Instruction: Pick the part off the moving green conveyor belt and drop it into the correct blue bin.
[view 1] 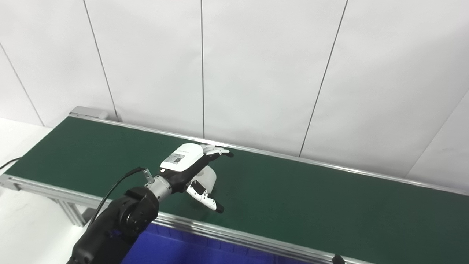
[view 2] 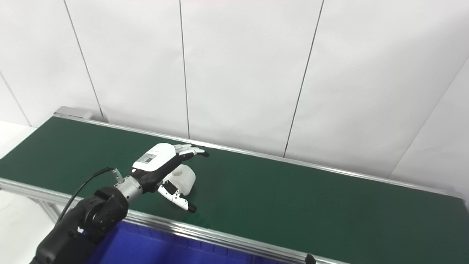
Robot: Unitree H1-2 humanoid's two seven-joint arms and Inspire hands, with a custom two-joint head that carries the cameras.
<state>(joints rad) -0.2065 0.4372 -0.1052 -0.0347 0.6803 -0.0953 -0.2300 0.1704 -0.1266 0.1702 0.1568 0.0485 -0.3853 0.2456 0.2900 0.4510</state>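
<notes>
My gripper will bring a hole into view when it lifts the white part (view 1: 208, 178), because a faint grey round patch (view 1: 201, 173) shows on it.
A white rounded part (view 1: 207, 177) lies on the green conveyor belt (view 1: 293, 194), near its middle left. My left hand (view 1: 190, 165) hangs over it with fingers spread, the fingers (view 1: 219, 150) past the part's far side and the thumb (view 1: 205, 198) on its near side. The hand is open and straddles the part without closing on it. The same part shows in the right eye view (view 2: 182, 179) under the hand (view 2: 165, 161). A blue bin (view 1: 176, 249) sits below the belt's near rail. Only a dark tip (view 1: 338, 259) at the bottom edge may belong to my right hand.
The belt runs from upper left to lower right with aluminium rails (view 1: 234, 238) on both sides. A white panel wall (view 1: 256, 73) stands close behind it. A black cable (view 1: 117, 183) loops from my left forearm. A white table surface (view 1: 22, 220) lies at the left.
</notes>
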